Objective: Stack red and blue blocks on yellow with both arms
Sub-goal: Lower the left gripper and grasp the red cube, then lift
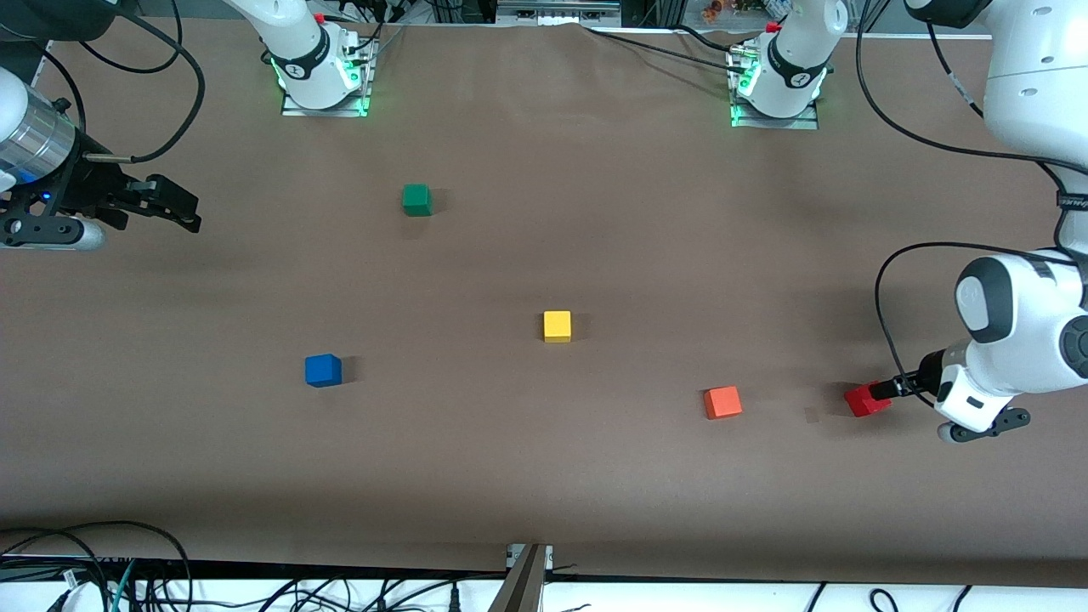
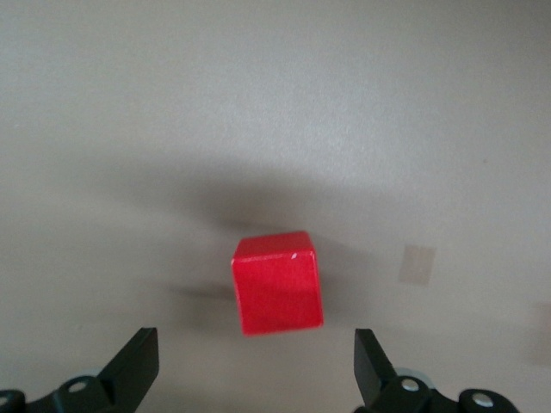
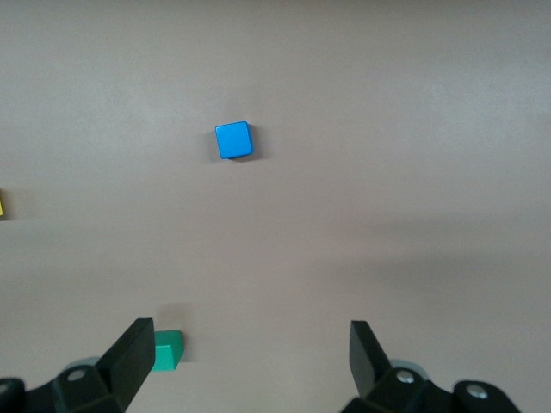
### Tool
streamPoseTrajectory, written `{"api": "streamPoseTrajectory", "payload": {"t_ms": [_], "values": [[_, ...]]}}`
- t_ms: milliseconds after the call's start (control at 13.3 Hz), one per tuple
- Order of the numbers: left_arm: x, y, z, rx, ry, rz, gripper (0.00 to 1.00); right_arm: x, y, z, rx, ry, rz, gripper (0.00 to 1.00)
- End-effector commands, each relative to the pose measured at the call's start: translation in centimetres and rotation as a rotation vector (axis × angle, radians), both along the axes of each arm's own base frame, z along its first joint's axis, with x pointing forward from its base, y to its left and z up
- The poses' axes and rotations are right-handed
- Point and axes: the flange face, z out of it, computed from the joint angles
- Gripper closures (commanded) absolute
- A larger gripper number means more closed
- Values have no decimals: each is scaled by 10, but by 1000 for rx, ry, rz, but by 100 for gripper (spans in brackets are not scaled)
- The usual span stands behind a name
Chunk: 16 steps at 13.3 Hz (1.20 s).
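The red cube [image 2: 278,284] [image 1: 863,399] lies free and lined up with the gap of my left gripper's open fingers, so I keep advancing until they are on either side of it, then close.
The deep red cube [image 1: 867,399] lies on the table near the left arm's end. My left gripper [image 1: 889,389] is low beside it and open. In the left wrist view the red cube [image 2: 277,282] sits just ahead of the spread fingertips, and the gripper [image 2: 256,337] is not touching it. The blue cube [image 1: 323,370] lies toward the right arm's end. The yellow cube [image 1: 557,325] lies mid-table. My right gripper [image 1: 180,212] hovers open and empty at the right arm's end. The right wrist view shows its gripper [image 3: 250,328], the blue cube [image 3: 233,140] and a sliver of the yellow cube [image 3: 2,205].
An orange cube [image 1: 722,402] lies between the yellow and red cubes, nearer to the front camera than the yellow. A green cube [image 1: 416,199] lies nearer the arm bases and shows in the right wrist view [image 3: 166,351]. A small tape patch [image 1: 812,415] is beside the red cube.
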Motion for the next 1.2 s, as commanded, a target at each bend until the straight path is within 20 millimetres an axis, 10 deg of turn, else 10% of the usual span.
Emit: {"api": "streamPoseTrajectory", "payload": {"t_ms": [0, 675, 1125], "values": [[6, -10, -16, 8, -33, 38, 0, 2, 0, 5, 14, -4, -18, 0], [-1, -10, -52, 2, -21, 49, 5, 2, 0, 5, 14, -4, -18, 0], [4, -10, -39, 12, -39, 28, 100, 2, 0, 5, 14, -4, -18, 0]]}}
